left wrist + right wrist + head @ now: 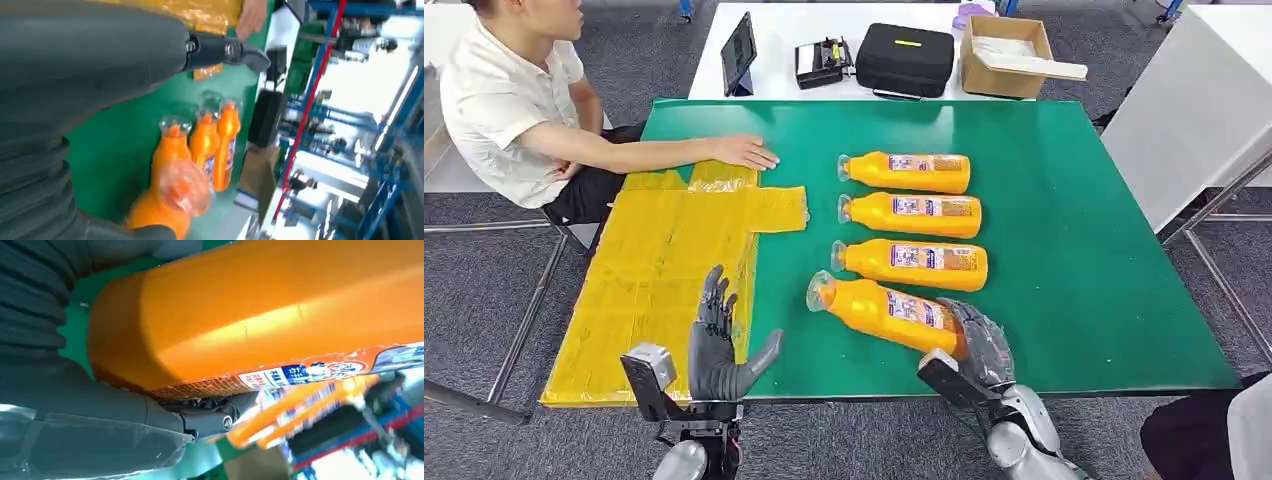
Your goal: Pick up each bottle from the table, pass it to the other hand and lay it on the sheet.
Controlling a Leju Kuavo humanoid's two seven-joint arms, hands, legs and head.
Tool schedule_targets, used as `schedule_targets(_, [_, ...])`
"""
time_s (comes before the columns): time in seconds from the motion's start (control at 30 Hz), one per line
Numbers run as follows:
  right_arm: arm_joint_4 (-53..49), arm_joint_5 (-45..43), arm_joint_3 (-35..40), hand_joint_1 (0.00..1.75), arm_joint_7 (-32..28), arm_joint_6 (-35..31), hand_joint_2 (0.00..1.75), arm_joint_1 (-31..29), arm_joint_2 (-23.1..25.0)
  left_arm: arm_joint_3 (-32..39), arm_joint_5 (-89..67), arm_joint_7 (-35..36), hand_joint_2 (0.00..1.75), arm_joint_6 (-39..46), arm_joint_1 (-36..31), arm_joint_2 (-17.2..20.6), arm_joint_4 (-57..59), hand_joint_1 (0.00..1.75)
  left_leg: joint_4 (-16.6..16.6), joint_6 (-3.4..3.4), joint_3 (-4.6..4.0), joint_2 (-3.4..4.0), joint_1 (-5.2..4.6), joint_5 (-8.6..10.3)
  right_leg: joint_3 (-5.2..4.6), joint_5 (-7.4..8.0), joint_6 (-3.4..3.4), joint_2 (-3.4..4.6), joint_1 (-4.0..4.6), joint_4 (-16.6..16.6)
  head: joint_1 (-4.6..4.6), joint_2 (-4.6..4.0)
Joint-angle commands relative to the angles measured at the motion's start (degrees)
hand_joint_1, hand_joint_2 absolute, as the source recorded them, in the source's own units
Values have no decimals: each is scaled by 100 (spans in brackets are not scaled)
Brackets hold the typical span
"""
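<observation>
I expect the orange bottle (864, 305) to show a bolder label hidden underneath when I turn it over onto the sheet, because a small-print label (916, 308) faces up.
Several orange bottles lie in a column on the green table (1084, 250). The nearest bottle (886, 312) is tilted, its base gripped by my right hand (980, 348); the right wrist view has its orange body (260, 315) close up with my fingers (205, 420) under it. Three more bottles (911, 263), (911, 213), (906, 171) lie behind it. My left hand (719, 350) stands open and upright at the near edge, beside the yellow sheet (664, 270). In the left wrist view the bottles (200, 150) lie beyond my hand.
A person sits at the far left, one hand (746, 151) resting on the table by the sheet. A white table behind carries a tablet (738, 53), a black case (904, 58) and a cardboard box (1006, 55). Another white table (1194, 110) stands at the right.
</observation>
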Motion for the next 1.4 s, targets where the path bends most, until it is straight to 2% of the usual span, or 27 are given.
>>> schedule_targets(0.03, [-289,-192,-478,173,-224,-168,175,70,521,-11,470,244,175,-176,-12,170,85,0,0,1,15,18,1,-11,12,-6,-19,8,4,-3,2,0])
schedule_targets(0.2, [231,-401,-207,175,-482,-35,175,-396,889,-439,1340,772,175,-1716,-17,513,220,0,-5,-1,-5,19,-2,-4,-8,2,-13,16,-1,-4,0,0])
schedule_targets(0.23, [318,-420,-159,175,-547,-25,175,-454,925,-493,1362,837,175,-1846,-28,548,288,0,-7,-3,9,38,1,-10,0,2,-24,31,4,-7,2,0])
schedule_targets(0.43, [679,-267,424,175,-631,139,175,-752,1031,-635,1516,1125,175,-2373,-203,560,862,0,-11,-3,5,28,0,-5,-5,2,-20,19,4,-11,2,0])
schedule_targets(0.7, [816,-176,584,175,-585,52,175,-843,1078,-640,1509,1156,175,-2392,-258,510,932,0,-6,0,-11,8,0,-2,-14,-1,-13,3,1,-6,2,0])
schedule_targets(0.8, [1071,-115,1003,175,-610,323,175,-1104,1184,-681,1519,1214,175,-2496,-448,469,1144,0,-6,0,-3,17,0,-7,-5,-3,-21,10,2,-6,2,0])
schedule_targets(0.97, [994,-55,1535,175,-640,129,175,-1145,1411,-452,1460,1069,175,-2198,-666,278,1363,0,-2,-5,-2,30,5,-9,-8,-2,-30,20,9,-2,2,0])
schedule_targets(1.17, [479,-209,1918,175,-570,108,175,-994,1283,-139,1609,865,175,-1840,-621,130,1087,0,-1,-3,-24,5,3,1,-26,-3,-11,0,2,2,2,0])
schedule_targets(1.37, [508,-330,2178,175,-582,186,175,-1028,1322,151,1949,797,175,-1478,-666,-58,833,0,1,-4,-34,2,3,2,-33,0,-12,0,1,3,2,0])
schedule_targets(1.4, [471,-358,2230,175,-590,202,175,-1024,1305,182,1997,764,175,-1433,-677,-65,819,0,10,-3,-9,16,7,-12,-8,-10,-30,6,10,7,4,0])
